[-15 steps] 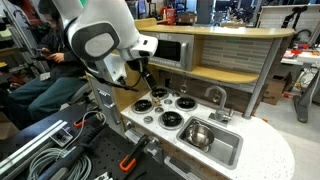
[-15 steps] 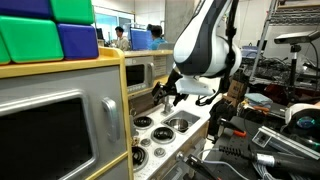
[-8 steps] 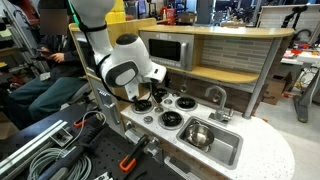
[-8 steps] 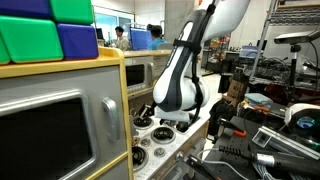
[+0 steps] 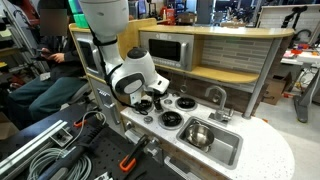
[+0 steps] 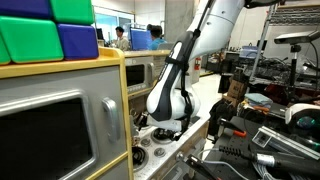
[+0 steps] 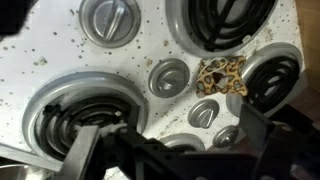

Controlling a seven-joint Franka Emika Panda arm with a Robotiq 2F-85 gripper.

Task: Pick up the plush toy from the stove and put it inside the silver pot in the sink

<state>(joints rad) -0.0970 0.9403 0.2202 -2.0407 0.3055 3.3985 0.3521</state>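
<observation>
The plush toy (image 7: 220,74) is ahead of one finger, off my open gripper's center, so next I move across and center my fingers over the toy (image 7: 218,80) before they close.
The plush toy (image 7: 222,75), small with a leopard-spot pattern, lies on the white stove (image 7: 60,70) between two burners and beside the silver knobs. My gripper (image 7: 175,150) hangs low over the stove with its dark fingers spread wide, open and empty; the toy sits just ahead of the right finger. In an exterior view the gripper (image 5: 148,103) is down at the stove's (image 5: 172,108) back left burner and hides the toy. The silver pot (image 5: 197,135) stands in the grey sink (image 5: 228,152), to the right of the stove.
A curved faucet (image 5: 215,96) rises behind the sink. A toy microwave (image 5: 165,51) and a wooden shelf stand behind the stove. Cables and a clamp (image 5: 128,160) lie in front of the counter. My arm (image 6: 168,103) covers much of the stove in an exterior view.
My arm has come down and forward over the stove, bringing the gripper from above the counter to just over the burners. The pot and sink have not moved.
</observation>
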